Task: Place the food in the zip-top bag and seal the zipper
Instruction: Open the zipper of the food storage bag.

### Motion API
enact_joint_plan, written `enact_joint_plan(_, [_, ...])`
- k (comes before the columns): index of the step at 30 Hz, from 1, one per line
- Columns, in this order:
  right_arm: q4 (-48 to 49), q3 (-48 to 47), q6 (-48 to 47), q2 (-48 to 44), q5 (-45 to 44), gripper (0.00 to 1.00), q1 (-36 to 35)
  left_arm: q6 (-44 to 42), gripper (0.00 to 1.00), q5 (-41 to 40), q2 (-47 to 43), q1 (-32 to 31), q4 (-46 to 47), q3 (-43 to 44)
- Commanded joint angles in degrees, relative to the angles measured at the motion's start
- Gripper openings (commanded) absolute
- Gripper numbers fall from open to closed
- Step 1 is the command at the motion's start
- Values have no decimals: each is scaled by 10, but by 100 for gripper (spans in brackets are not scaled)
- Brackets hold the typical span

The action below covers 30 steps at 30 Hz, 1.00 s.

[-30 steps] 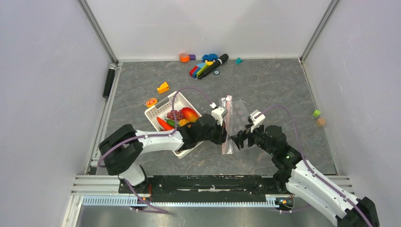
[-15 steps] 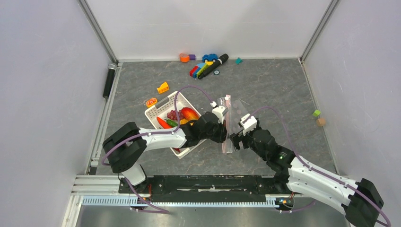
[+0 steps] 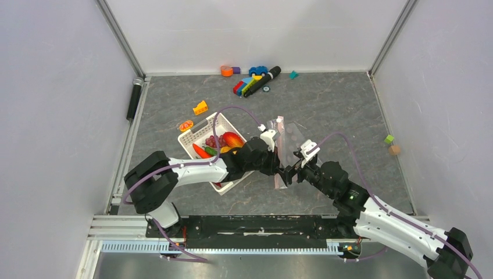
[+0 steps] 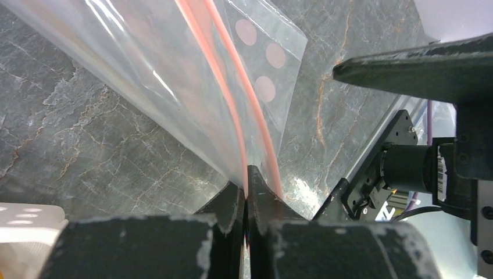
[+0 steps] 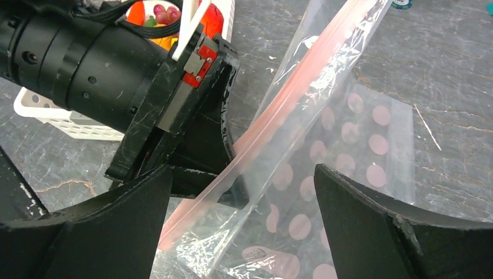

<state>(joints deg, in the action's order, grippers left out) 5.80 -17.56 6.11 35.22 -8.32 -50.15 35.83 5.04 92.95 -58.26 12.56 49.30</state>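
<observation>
The pink zipper [image 5: 273,125] slants across my right gripper's fingers with both zipper edges close together. That gripper should back off, turn and take the free zipper edge [image 4: 258,119] alone.
The clear zip-top bag [image 3: 295,135] with pale pink dots lies right of the basket, its left edge lifted. My left gripper [image 3: 277,167] [image 4: 247,185] is shut on one lip of the pink zipper [image 4: 231,104] near the bag's near end. The other lip hangs free beside the fingers. My right gripper [image 3: 289,174] [image 5: 241,174] is open, its fingers standing wide on either side of the bag's near corner [image 5: 279,192] without touching it. The food [image 3: 224,142], red, orange, green and purple pieces, sits in the white basket; some shows in the right wrist view [image 5: 216,16].
The white slotted basket [image 3: 195,135] stands left of the bag under my left arm. Coloured blocks and a toy car [image 3: 253,79] lie at the back, with a yellow block [image 3: 200,107] and an orange round piece [image 3: 186,125] near the basket. Two small cubes [image 3: 391,144] sit far right.
My right arm has reached left and forward, bringing its open fingers around the bag's near corner next to the left gripper. The left gripper keeps its hold.
</observation>
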Motion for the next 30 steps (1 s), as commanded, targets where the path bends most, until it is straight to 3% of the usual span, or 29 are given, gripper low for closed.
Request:
enact_joint_plan(1, [7, -13, 8, 5, 30, 98, -3, 38, 2, -20, -34, 0, 24, -4])
enact_joint_plan(6, [-26, -14, -11, 10, 47, 98, -6, 50, 2, -76, -51, 0, -9, -3])
enact_joint_plan(15, [24, -4, -26, 47, 68, 98, -25, 78, 2, -104, -57, 0, -16, -4])
enact_joint_plan(30, [30, 18, 26, 57, -192, 97, -34, 109, 2, -62, -48, -1, 13, -6])
